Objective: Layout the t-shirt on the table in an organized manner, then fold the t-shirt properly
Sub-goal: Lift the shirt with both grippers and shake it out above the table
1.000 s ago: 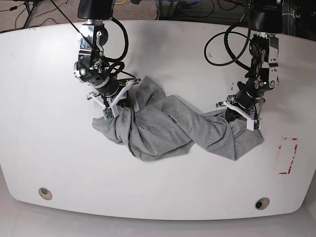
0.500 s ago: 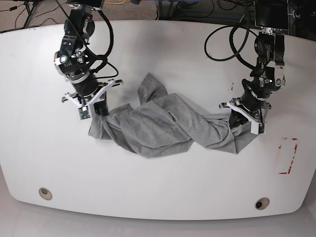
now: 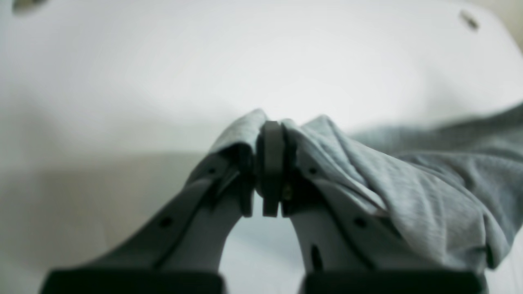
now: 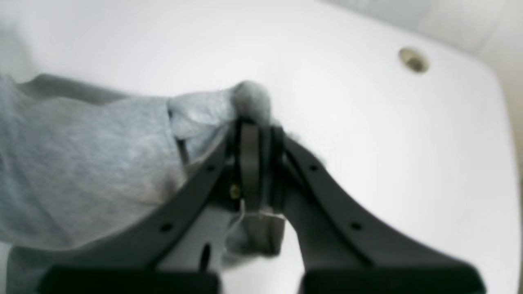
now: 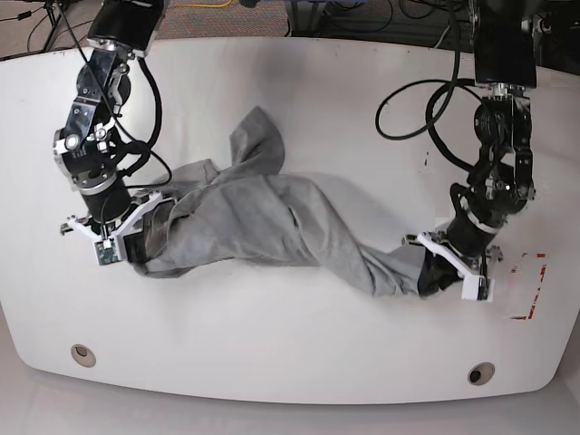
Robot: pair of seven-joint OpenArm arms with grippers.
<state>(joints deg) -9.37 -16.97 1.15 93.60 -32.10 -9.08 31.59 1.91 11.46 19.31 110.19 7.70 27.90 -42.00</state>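
The grey t-shirt's middle (image 5: pixel 269 214) is twisted. My left gripper and right gripper should lift both of its ends toward the grommet holes (image 5: pixel 481 373) and then pull back to spread it out.
The grey t-shirt (image 5: pixel 272 222) lies twisted and stretched across the middle of the white table (image 5: pixel 299 100); no lettering shows. My left gripper (image 5: pixel 446 272), on the base view's right, is shut on one end of the shirt; in the left wrist view the left gripper (image 3: pixel 269 163) pinches the cloth (image 3: pixel 408 179), which drapes to the right. My right gripper (image 5: pixel 127 243), on the base view's left, is shut on the other end; in the right wrist view the right gripper (image 4: pixel 253 155) pinches a bunched fold (image 4: pixel 122 155).
Two grey grommet holes (image 5: pixel 82 353) (image 5: pixel 480 372) sit near the front edge. A red-outlined rectangle (image 5: pixel 528 285) is marked just right of my left gripper. Black cables (image 5: pixel 426 100) hang from both arms. The table's edges lie close beyond both grippers.
Both grippers have moved apart and toward the front, dragging the shirt's ends outward. The shirt has gone from a bunched heap to a long twisted band.
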